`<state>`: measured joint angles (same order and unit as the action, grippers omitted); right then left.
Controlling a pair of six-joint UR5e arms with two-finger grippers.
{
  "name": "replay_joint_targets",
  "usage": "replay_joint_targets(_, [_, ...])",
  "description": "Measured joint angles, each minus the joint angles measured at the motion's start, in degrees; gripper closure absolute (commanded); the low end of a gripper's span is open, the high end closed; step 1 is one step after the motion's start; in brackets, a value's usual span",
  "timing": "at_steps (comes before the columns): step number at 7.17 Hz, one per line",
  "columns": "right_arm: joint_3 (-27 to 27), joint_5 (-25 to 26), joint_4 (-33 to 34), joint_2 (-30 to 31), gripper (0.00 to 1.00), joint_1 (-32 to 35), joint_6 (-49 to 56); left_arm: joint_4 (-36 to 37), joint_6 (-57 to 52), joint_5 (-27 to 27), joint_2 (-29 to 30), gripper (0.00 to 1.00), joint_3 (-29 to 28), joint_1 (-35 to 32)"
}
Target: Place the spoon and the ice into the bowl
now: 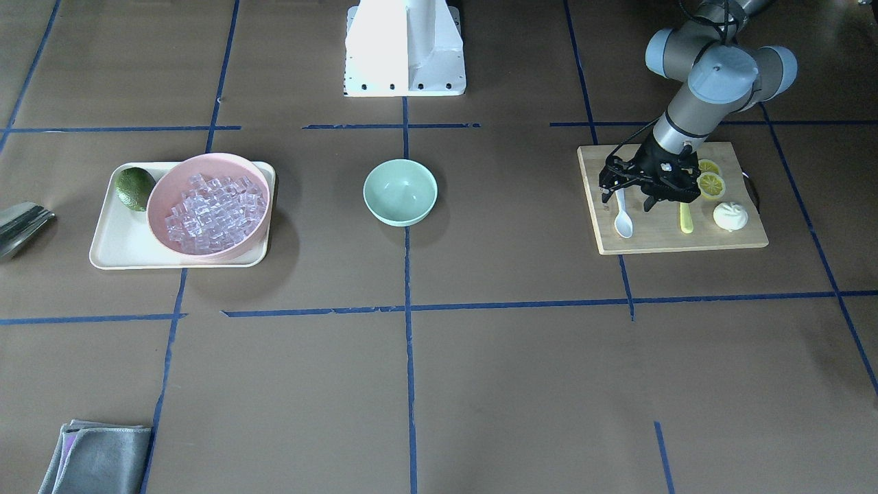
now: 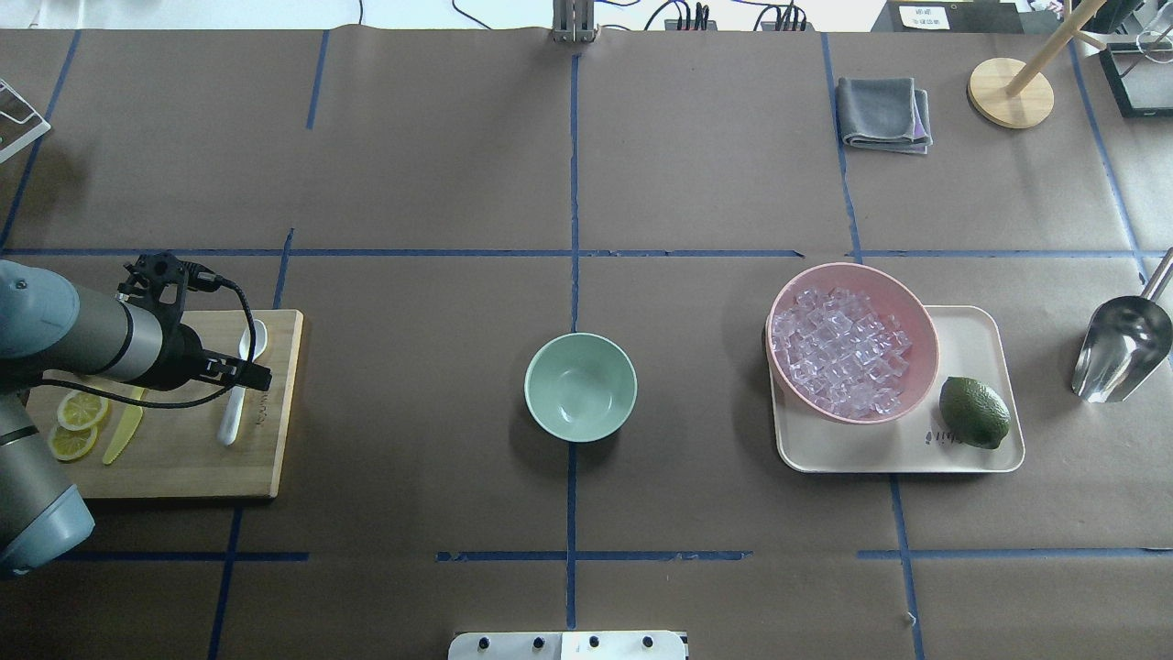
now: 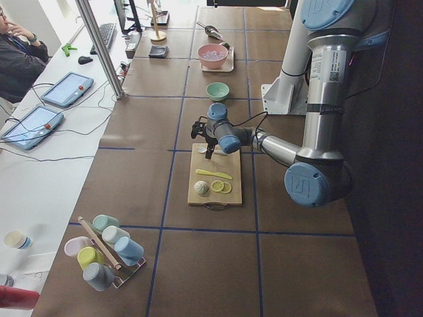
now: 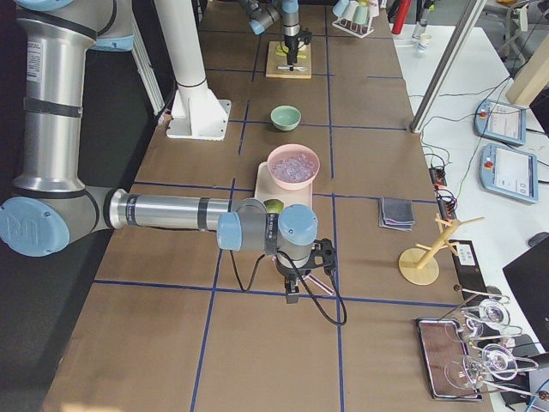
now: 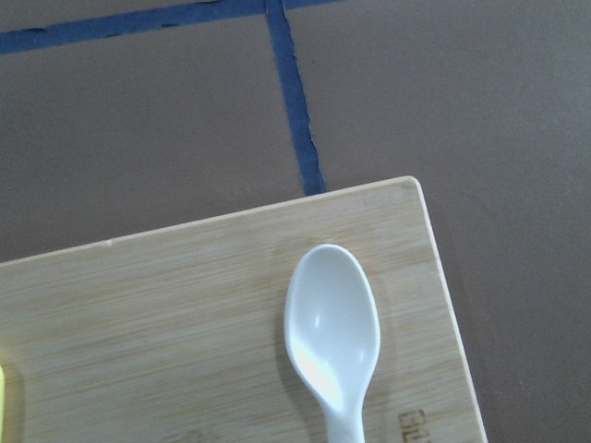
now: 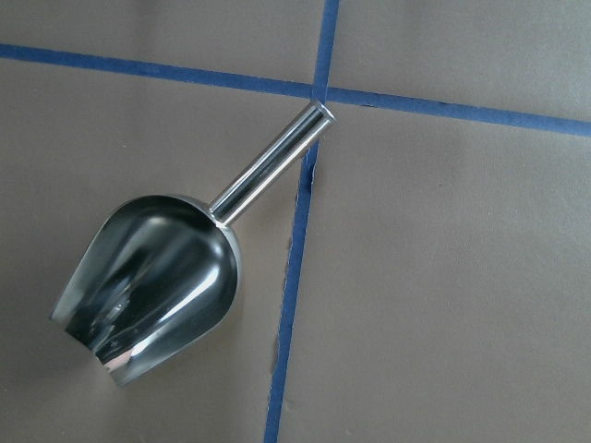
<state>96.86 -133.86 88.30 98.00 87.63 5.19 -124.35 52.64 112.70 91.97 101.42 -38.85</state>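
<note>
I expect the long white spoon (image 1: 623, 218) to lean in the mint-green bowl (image 1: 400, 193) when I put it in, with its handle past the bowl's rim, because the bowl is small next to the spoon.
The white spoon (image 1: 623, 218) lies on the wooden cutting board (image 1: 686, 240), scoop toward the table's near side; it also shows in the overhead view (image 2: 240, 390) and the left wrist view (image 5: 332, 328). My left gripper (image 1: 627, 200) hangs low over the spoon's handle, open, with a finger on each side. The mint-green bowl (image 2: 580, 385) stands empty at the table's centre. Several clear ice cubes (image 2: 843, 353) fill the pink bowl (image 2: 921, 321). My right gripper (image 4: 290, 296) shows in the exterior right view, and it is open.
A steel scoop (image 6: 152, 286) lies on the table under the right wrist camera, right of the beige tray (image 2: 971, 330) holding the pink bowl and an avocado (image 2: 974, 412). Lemon slices (image 2: 78, 422), a yellow-green knife (image 2: 124, 426) and a white round item (image 1: 729, 216) share the board.
</note>
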Motion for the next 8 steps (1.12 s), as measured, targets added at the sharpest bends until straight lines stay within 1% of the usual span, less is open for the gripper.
replay_joint_targets(2, [0.0,0.0,-0.03,0.0,0.0,0.0,0.0,0.06,0.06,-0.26,0.05,0.71,-0.02,0.08])
replay_joint_targets(3, [0.0,0.0,-0.03,0.0,0.0,0.0,0.0,0.09,0.08,-0.36,0.04,0.93,-0.01,0.08])
replay_joint_targets(4, [0.0,0.0,-0.02,0.0,0.0,0.0,0.0,0.12,0.09,-0.44,-0.09,0.99,0.04,-0.02])
replay_joint_targets(8, [0.0,0.0,-0.03,0.0,0.0,0.0,0.0,0.16,0.09,-0.47,-0.67,1.0,0.86,-0.22])
